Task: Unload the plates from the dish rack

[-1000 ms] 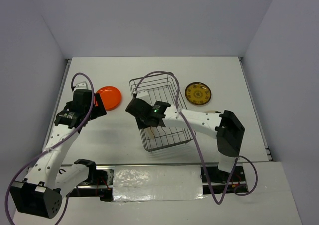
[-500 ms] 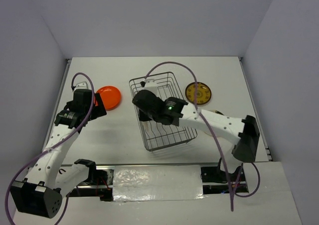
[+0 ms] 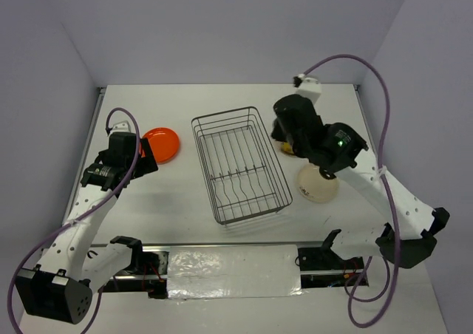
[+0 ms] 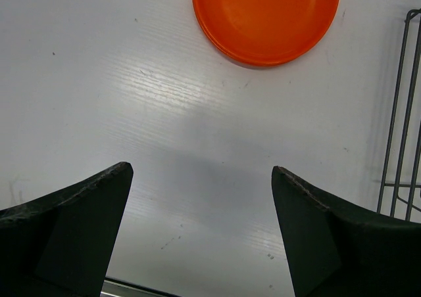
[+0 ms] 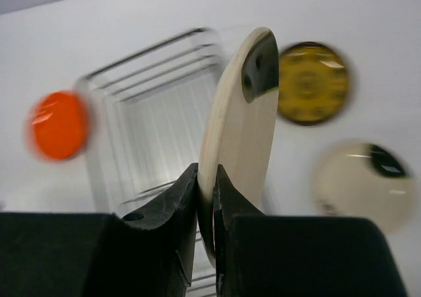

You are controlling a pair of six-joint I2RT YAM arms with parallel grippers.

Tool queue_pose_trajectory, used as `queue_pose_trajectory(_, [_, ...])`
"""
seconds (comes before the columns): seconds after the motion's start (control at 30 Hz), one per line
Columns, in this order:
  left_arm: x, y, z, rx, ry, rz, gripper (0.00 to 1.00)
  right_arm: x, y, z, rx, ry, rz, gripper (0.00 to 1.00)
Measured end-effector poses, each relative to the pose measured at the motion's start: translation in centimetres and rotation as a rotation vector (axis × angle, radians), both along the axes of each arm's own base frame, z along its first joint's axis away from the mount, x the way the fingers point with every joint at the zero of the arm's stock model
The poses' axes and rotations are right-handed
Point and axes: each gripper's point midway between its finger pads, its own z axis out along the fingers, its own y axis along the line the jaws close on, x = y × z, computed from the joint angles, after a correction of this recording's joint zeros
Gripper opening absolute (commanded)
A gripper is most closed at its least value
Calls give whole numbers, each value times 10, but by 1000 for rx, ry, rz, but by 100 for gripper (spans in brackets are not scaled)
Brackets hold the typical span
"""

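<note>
My right gripper has the held cream plate (image 5: 247, 136) clear of the dish rack. It should keep going toward the open flat cream plate (image 3: 315, 188) and let go onto it.
The dish rack (image 3: 238, 164) is a silver wire basket at the table's middle, and no plates show in it. It also shows blurred in the right wrist view (image 5: 151, 126). My right gripper (image 5: 206, 179) is shut on the rim of a pale cream plate (image 5: 240, 133), held edge-up high above the table, right of the rack. In the top view the right arm hides that plate. A second cream plate (image 3: 318, 184) lies flat right of the rack. A mustard plate (image 5: 312, 82) and an orange plate (image 3: 161, 143) lie flat. My left gripper (image 4: 200, 172) is open and empty, near the orange plate (image 4: 266, 18).
The raised right arm (image 3: 325, 142) covers most of the mustard plate in the top view. The rack's left wire side (image 4: 401, 113) is at the right edge of the left wrist view. White walls bound the table at back and both sides.
My right arm has risen out of the rack and swung right with the cream plate in its jaws. The cream plate on the table is now uncovered. The left arm has not moved.
</note>
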Motion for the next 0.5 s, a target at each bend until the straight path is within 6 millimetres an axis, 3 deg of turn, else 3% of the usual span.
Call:
queue_pose_trajectory(0.07, [0,1,0,2,-1,2,99,22,-59,-28,-112,48,-154,0])
queue_pose_trajectory(0.17, [0,1,0,2,-1,2,99,28,-130,-91,-282,212,-304,0])
queue_pose_trajectory(0.23, [0,1,0,2,-1,2,100,21,-155,-125,-354,305,-340,0])
queue_pose_trajectory(0.33, [0,1,0,3,0,2,99,8,-171,-161,-412,410,-336,1])
queue_pose_trajectory(0.5, [0,0,0,3,1,1,99,7,-171,-195,-455,501,-304,5])
